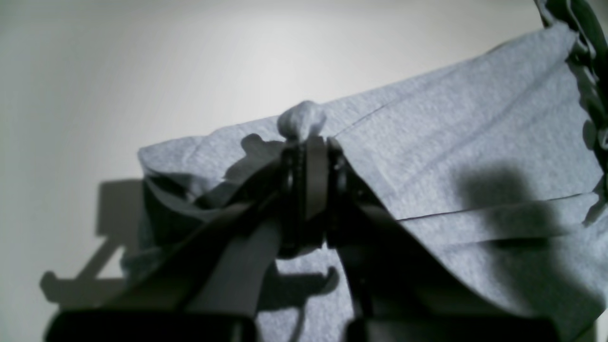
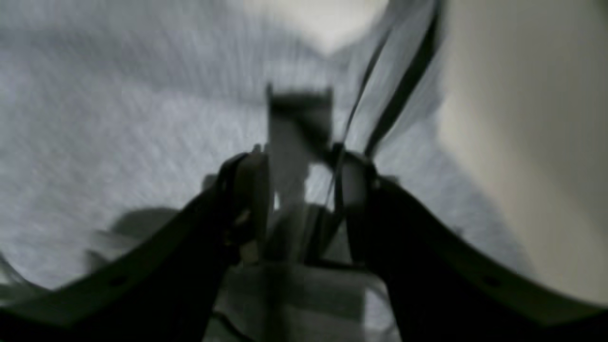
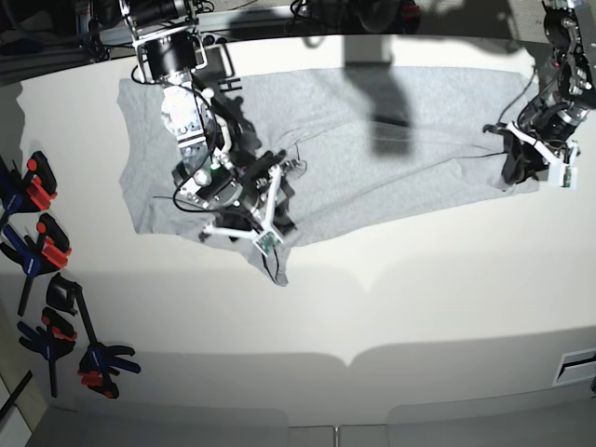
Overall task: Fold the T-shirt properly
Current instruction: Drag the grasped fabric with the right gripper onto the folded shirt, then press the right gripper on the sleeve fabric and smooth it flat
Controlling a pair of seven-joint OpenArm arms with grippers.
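Note:
Flat fabric inside the jutting folded flap [image 3: 277, 265] lies under my right gripper's fingers, so I should move that gripper toward the clamps and pinch the flap [image 3: 241, 247].
The light grey T-shirt [image 3: 372, 149] lies spread across the far part of the white table, plain side up and wrinkled. My left gripper [image 1: 308, 142] is shut on a small pinch of the shirt's edge, and a knob of fabric sticks out past its tips. In the base view it sits at the shirt's right end [image 3: 518, 163]. My right gripper [image 2: 301, 183] hovers over the shirt [image 2: 118, 118] near its lower left edge [image 3: 268, 212]. That view is blurred. Its jaws stand apart with a strip of fabric between them.
Several black clamps with red, orange and blue handles [image 3: 42, 247] lie along the left table edge. The bare white table top [image 3: 391, 317] reaches from the shirt to the near edge. Cables and arm bases [image 3: 168, 47] stand at the back.

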